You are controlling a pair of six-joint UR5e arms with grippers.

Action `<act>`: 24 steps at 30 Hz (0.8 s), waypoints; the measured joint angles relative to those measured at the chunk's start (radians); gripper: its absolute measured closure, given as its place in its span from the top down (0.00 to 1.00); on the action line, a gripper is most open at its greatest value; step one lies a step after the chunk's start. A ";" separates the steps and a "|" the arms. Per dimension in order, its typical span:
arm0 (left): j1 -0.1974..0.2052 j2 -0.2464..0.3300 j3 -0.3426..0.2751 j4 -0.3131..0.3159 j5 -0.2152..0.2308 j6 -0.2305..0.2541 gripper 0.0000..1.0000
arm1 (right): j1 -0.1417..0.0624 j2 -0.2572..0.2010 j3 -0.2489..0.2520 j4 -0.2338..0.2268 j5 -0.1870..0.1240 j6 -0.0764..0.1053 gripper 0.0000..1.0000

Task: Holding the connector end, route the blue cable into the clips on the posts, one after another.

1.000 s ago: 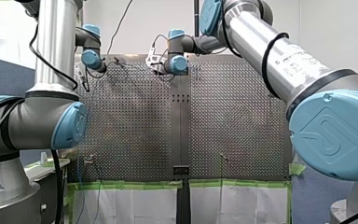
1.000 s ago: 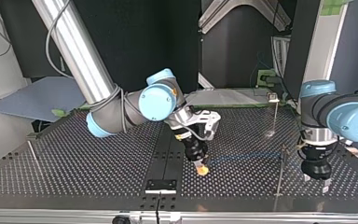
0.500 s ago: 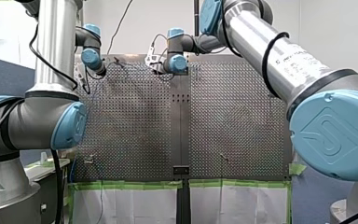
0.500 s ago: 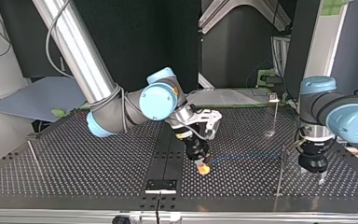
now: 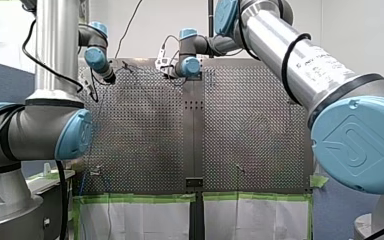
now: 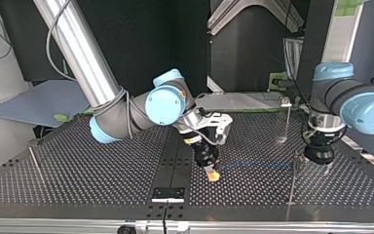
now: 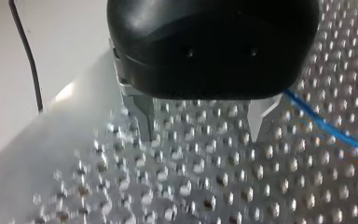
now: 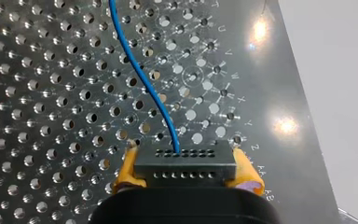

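My gripper will carry the blue cable [image 8: 135,67] across the plate, and the cable will bend smoothly and trail along slack, because it leaves the connector in a gentle curve [image 8: 169,123].
A black connector [image 8: 185,163] sits clamped between the yellow pads of my right gripper [image 8: 186,171], which is shut on it. The blue cable [image 8: 144,79] leaves the connector and runs ahead over the perforated plate. In the top view my right gripper [image 6: 213,175] holds the connector low over the table's middle, and the blue cable [image 6: 258,165] stretches from it to the near thin post [image 6: 292,183]. My left gripper [image 6: 323,167] hovers just beyond that post. Its metal fingers [image 7: 142,116] stand apart with nothing between them, so my left gripper [image 7: 201,136] is open. The blue cable [image 7: 326,128] passes beside it.
A second thin post [image 6: 288,119] with a clip on top stands farther back at the top view's right. Another post [image 6: 34,158] stands near the left edge. A black bracket [image 6: 168,194] sits at the near edge of the perforated table [image 6: 102,175].
In the top view my left gripper has moved away from the near edge and slightly left, up beside the near post. My right gripper has hardly moved.
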 joint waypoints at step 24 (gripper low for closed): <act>-0.065 0.232 -0.215 -0.049 -0.024 0.060 1.00 | 0.014 -0.001 0.000 0.003 0.000 0.000 0.00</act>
